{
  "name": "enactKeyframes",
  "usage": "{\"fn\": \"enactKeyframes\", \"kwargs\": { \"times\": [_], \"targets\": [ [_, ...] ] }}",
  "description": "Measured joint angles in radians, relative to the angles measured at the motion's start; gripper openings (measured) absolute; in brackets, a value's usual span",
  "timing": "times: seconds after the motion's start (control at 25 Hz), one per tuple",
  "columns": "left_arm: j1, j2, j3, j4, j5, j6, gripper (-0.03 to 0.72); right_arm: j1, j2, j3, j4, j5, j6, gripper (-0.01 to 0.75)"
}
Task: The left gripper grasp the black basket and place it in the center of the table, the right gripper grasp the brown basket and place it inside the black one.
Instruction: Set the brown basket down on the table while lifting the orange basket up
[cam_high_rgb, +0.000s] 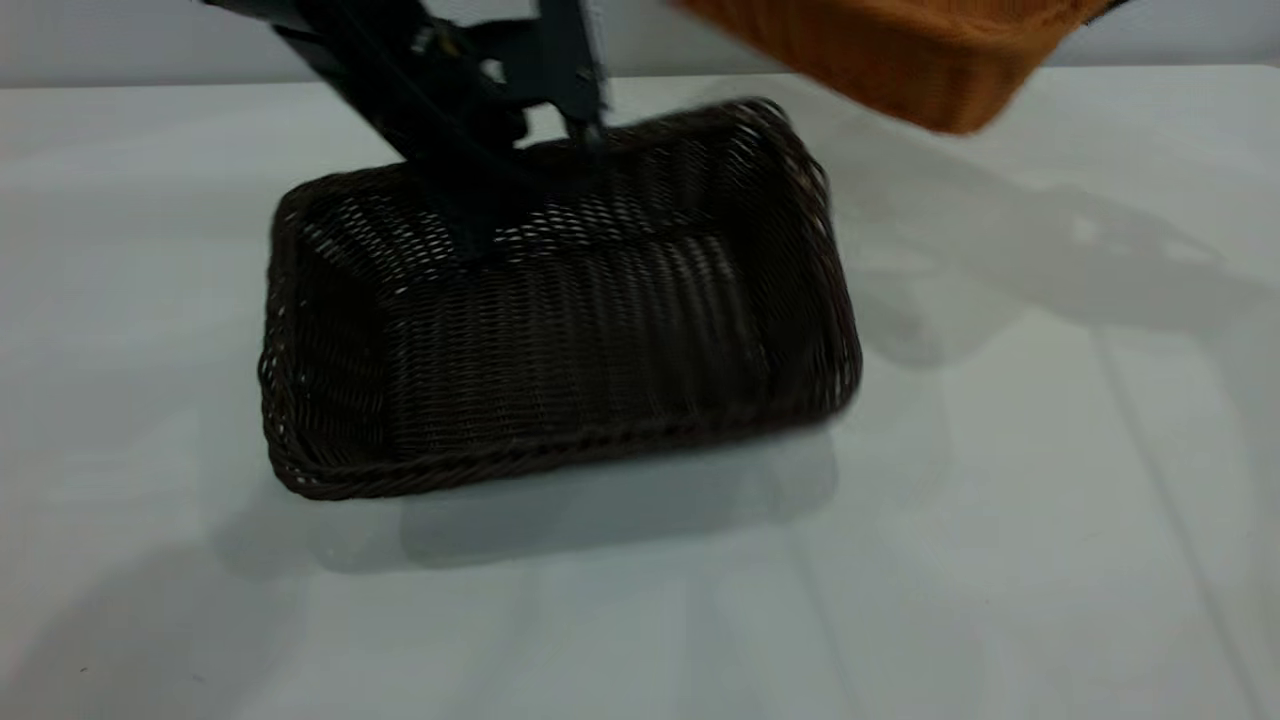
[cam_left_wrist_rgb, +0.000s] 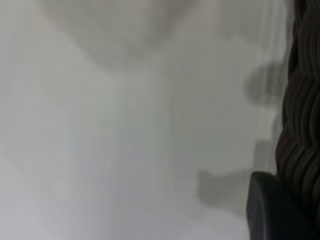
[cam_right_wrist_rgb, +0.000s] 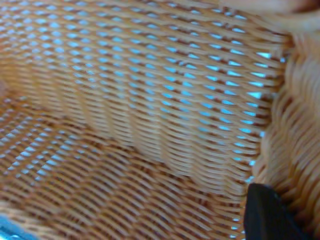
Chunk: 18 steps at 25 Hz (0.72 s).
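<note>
My left gripper has the black basket crooked (cam_high_rgb: 570, 330). It should put the black basket down straight and move away before my right gripper brings the brown basket (cam_high_rgb: 924, 60) over.
The black basket (cam_high_rgb: 560, 320) is in the middle of the table (cam_high_rgb: 1050, 520), tilted with its open side toward the camera and a shadow beneath it. My left gripper (cam_high_rgb: 560, 150) is shut on its far braided rim. In the left wrist view, one finger (cam_left_wrist_rgb: 272, 210) lies against the dark rim (cam_left_wrist_rgb: 300, 125). The brown basket (cam_high_rgb: 900, 50) hangs in the air at the top right, above and behind the black one. My right gripper (cam_right_wrist_rgb: 277, 197) is shut on its rim. One black finger (cam_right_wrist_rgb: 265, 215) shows inside the orange-tan weave (cam_right_wrist_rgb: 150, 100). The right arm is out of the exterior view.
The left arm (cam_high_rgb: 380, 70) slants down from the upper left over the black basket's back edge. Shadows of the brown basket and right arm fall on the table to the right (cam_high_rgb: 1100, 260). Bare white tabletop surrounds the black basket (cam_left_wrist_rgb: 125, 125).
</note>
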Motion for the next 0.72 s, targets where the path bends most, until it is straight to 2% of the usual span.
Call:
{"fn": "enactKeyframes", "kwargs": {
  "times": [0.28,0.56,0.64,0.72],
  "targets": [
    [-0.040,0.026,0.000,0.063,-0.047,0.022,0.078,0.000,0.002,0.000,-0.013,0.014,-0.016,0.064],
    [-0.044,0.032,0.000,0.110,-0.059,-0.069,0.085,0.000,0.002,0.000,-0.011,0.016,-0.033,0.064],
    [-0.044,0.032,0.000,0.113,-0.062,-0.082,0.107,0.000,0.002,0.000,-0.011,0.016,-0.033,0.064],
    [-0.044,0.037,0.000,0.113,-0.075,-0.089,0.163,0.000,0.002,0.000,-0.005,0.016,-0.036,0.064]
  ]
}}
